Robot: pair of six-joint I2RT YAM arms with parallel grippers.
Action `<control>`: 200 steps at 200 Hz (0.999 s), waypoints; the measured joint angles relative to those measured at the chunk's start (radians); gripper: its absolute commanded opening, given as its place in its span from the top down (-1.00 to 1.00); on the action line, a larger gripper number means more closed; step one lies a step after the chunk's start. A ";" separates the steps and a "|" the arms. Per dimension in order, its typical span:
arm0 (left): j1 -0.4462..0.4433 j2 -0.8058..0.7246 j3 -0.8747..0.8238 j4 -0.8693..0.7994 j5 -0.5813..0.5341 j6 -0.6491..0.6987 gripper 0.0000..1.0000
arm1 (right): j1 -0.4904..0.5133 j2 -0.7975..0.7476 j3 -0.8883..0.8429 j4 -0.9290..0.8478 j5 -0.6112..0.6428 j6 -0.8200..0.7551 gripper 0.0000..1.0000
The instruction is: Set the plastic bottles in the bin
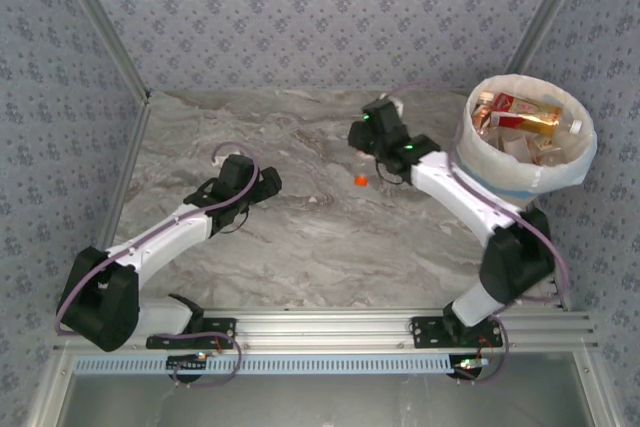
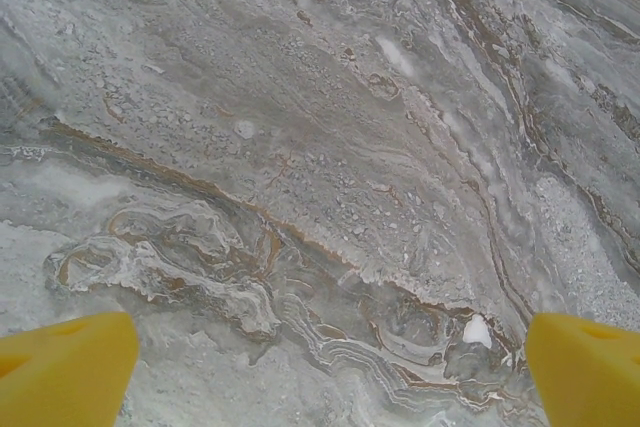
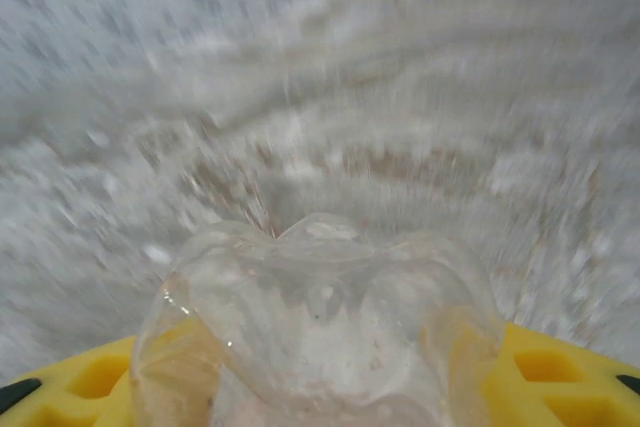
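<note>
The robot's right gripper holds the clear bottle (image 3: 320,322) between both fingers and the bin's opening (image 1: 534,133) is uncovered, so it should keep moving over the bin and release the bottle there.
My right gripper (image 3: 320,372) is shut on a clear plastic bottle (image 3: 320,287), whose ribbed bottom sticks out between the yellow fingers (image 3: 545,377); the view behind it is motion-blurred. From above, the right gripper (image 1: 372,132) hovers over the far middle of the table, left of the bin (image 1: 472,147). A pale bit of the bottle (image 1: 394,103) shows past the gripper. The bin, lined with a cream bag, holds several bottles (image 1: 525,112). My left gripper (image 1: 268,183) is open over bare marble, its fingertips (image 2: 65,367) wide apart with nothing between them.
A small orange piece (image 1: 361,180), perhaps the held bottle's cap, hangs above the marble table (image 1: 300,237) just in front of the right gripper. Patterned walls close in the table on three sides. The metal rail (image 1: 330,327) runs along the near edge.
</note>
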 measured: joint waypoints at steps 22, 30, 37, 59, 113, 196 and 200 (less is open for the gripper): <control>0.004 0.000 0.005 0.000 -0.007 0.003 -0.99 | -0.071 -0.156 0.001 0.003 -0.010 -0.076 0.02; 0.004 0.000 0.005 0.000 -0.008 0.003 -0.99 | -0.108 -0.208 0.009 -0.010 -0.016 -0.106 0.01; 0.004 -0.001 0.005 0.000 -0.010 0.002 -0.99 | -0.145 -0.245 0.018 -0.023 -0.018 -0.131 0.01; 0.004 -0.001 0.005 0.000 -0.011 0.002 -0.99 | -0.305 -0.327 0.055 -0.063 -0.037 -0.201 0.00; 0.006 -0.001 0.005 0.003 -0.010 0.002 -0.99 | -0.611 -0.334 0.184 -0.113 -0.036 -0.518 -0.02; 0.008 0.002 0.007 0.004 -0.003 0.002 -0.99 | -0.689 -0.239 0.107 -0.067 -0.053 -1.141 -0.41; 0.008 0.002 0.007 0.004 -0.003 0.002 -0.99 | -0.692 -0.230 0.105 -0.071 -0.057 -1.155 -0.43</control>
